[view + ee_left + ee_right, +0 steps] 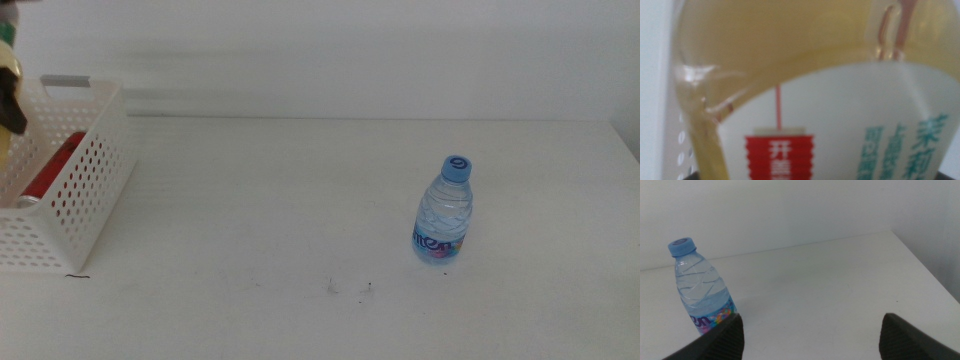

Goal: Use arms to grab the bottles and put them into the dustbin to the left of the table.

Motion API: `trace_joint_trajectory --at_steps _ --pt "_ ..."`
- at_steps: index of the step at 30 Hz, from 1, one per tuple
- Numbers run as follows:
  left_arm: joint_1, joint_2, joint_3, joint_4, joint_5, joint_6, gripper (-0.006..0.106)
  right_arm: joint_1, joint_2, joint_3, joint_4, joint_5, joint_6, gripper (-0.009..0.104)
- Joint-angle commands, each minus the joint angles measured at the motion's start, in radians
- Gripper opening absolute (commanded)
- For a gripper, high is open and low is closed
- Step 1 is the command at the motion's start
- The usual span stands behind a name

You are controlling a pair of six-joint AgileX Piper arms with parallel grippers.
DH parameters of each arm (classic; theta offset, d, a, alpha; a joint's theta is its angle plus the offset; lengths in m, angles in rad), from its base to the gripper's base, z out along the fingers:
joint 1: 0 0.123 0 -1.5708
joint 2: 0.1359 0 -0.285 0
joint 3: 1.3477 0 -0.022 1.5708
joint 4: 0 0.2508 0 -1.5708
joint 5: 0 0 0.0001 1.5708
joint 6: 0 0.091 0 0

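My left gripper should keep lowering the yellow tea bottle point(6, 64), which hangs over the open dustbin, toward the space point(28, 152) beside the red can and let go of it there.
My left gripper point(11, 108) is at the far left edge of the middle view, above the white perforated basket point(88, 190). It is shut on the yellow tea bottle point(8, 66), whose yellow body and white label point(830, 120) fill the left wrist view. The slim red can point(55, 165) lies inside the basket. The clear water bottle with a blue cap point(443, 212) stands upright on the white table point(250, 250), right of centre. My right gripper point(812, 321) is open and empty, out of the middle view. The water bottle point(700, 297) stands ahead of it, beyond one jaw.
The basket has a grey strip point(65, 80) on its far rim. Its perforated wall point(682, 150) shows beside the tea bottle in the left wrist view. A few dark specks point(350, 289) lie on the table in front of the water bottle. The table's right edge point(925, 265) is near.
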Motion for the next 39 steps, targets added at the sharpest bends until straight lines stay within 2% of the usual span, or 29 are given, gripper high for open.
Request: trace_joint_trajectory --at_steps 1,8,16,20,23,26,27,32,39 --pt "-0.001 0.006 -0.018 -0.022 -0.026 0.032 0.001 -0.007 -0.004 0.003 -0.008 -0.008 -0.007 0.09" --pt "-0.001 0.068 -0.018 0.036 -0.026 0.054 0.001 -0.007 -0.004 0.003 -0.008 -0.008 -0.003 0.09" --pt "-0.001 0.137 -0.012 0.038 -0.026 0.071 0.001 -0.007 -0.004 0.003 -0.008 -0.008 -0.003 0.09" --pt "-0.001 0.161 -0.012 0.041 -0.026 0.074 0.006 -0.007 -0.004 0.003 -0.008 -0.008 -0.003 0.09" --pt "-0.001 0.168 -0.012 0.034 -0.026 0.096 0.016 -0.007 -0.004 0.003 -0.008 -0.008 -0.003 0.09" --pt "-0.001 0.168 -0.012 0.038 -0.026 0.096 0.035 -0.007 -0.004 0.003 -0.008 -0.008 -0.003 0.09" --pt "-0.001 0.166 -0.012 0.056 -0.026 0.096 0.049 -0.007 -0.004 0.003 -0.008 -0.008 -0.003 0.09" --pt "-0.001 0.139 -0.012 0.087 -0.026 0.065 0.093 -0.007 -0.004 0.003 -0.008 -0.008 -0.003 0.09" --pt "-0.054 0.007 -0.012 0.096 -0.026 0.007 0.094 -0.007 -0.004 0.003 -0.008 -0.008 -0.005 0.09"
